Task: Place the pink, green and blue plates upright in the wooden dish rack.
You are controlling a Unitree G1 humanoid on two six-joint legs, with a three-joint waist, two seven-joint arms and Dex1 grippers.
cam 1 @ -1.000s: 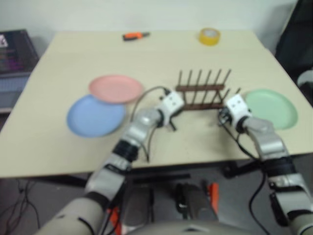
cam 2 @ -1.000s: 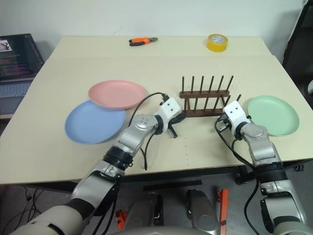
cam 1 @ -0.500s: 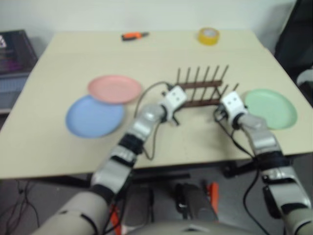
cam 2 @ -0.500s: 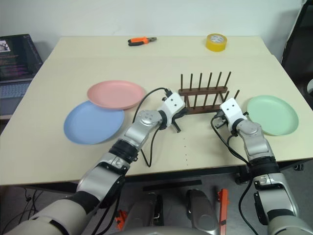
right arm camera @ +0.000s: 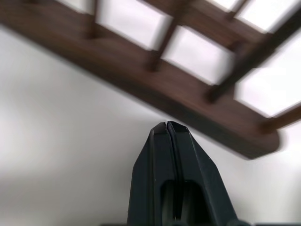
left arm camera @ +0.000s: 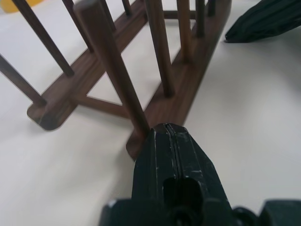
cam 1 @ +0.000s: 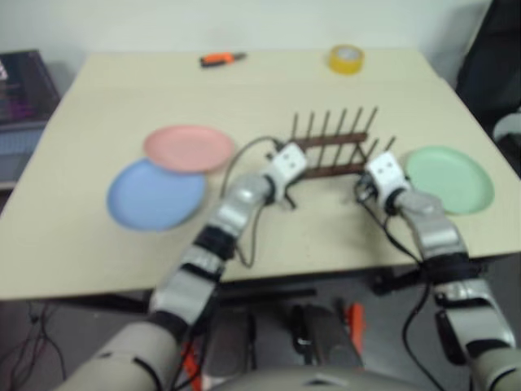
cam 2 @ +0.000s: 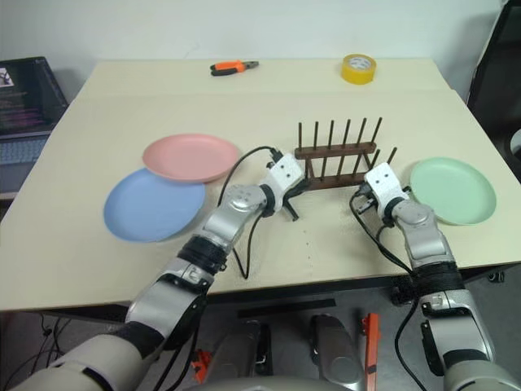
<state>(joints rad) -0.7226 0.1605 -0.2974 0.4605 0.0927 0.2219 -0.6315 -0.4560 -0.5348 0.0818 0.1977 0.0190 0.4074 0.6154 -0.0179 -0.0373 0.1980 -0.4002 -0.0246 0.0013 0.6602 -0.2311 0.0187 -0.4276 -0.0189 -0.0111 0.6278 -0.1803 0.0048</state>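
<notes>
The pink plate's rim lies over the blue plate, far away from my right gripper. My left gripper should pick up the pink plate first [cam 2: 191, 156] and pass it over.
The wooden dish rack [cam 2: 336, 160] stands empty mid-table, its thin pegs upright. The pink plate [cam 2: 191, 157] lies flat to its left, its rim over the blue plate [cam 2: 153, 205]. The green plate [cam 2: 453, 190] lies flat on the right. My left gripper [cam 2: 300, 190] is shut, its tip [left arm camera: 167, 130] against the left end of the rack's near rail [left arm camera: 162, 106]. My right gripper [cam 2: 361, 196] is shut too, its tip [right arm camera: 167, 125] just short of the near rail [right arm camera: 141, 75] by the rack's right end. Neither gripper holds anything.
Orange pliers [cam 2: 232, 66] and a yellow tape roll [cam 2: 356, 67] lie at the table's far edge. A laptop [cam 2: 28, 91] sits beyond the table's left side. A dark chair [cam 2: 498, 73] stands at the right. The table's front edge [cam 2: 269, 285] runs under my forearms.
My right gripper has edged left toward the rack's right end and turned inward. My left gripper stays at the rack's left end. The whole view has shifted slightly.
</notes>
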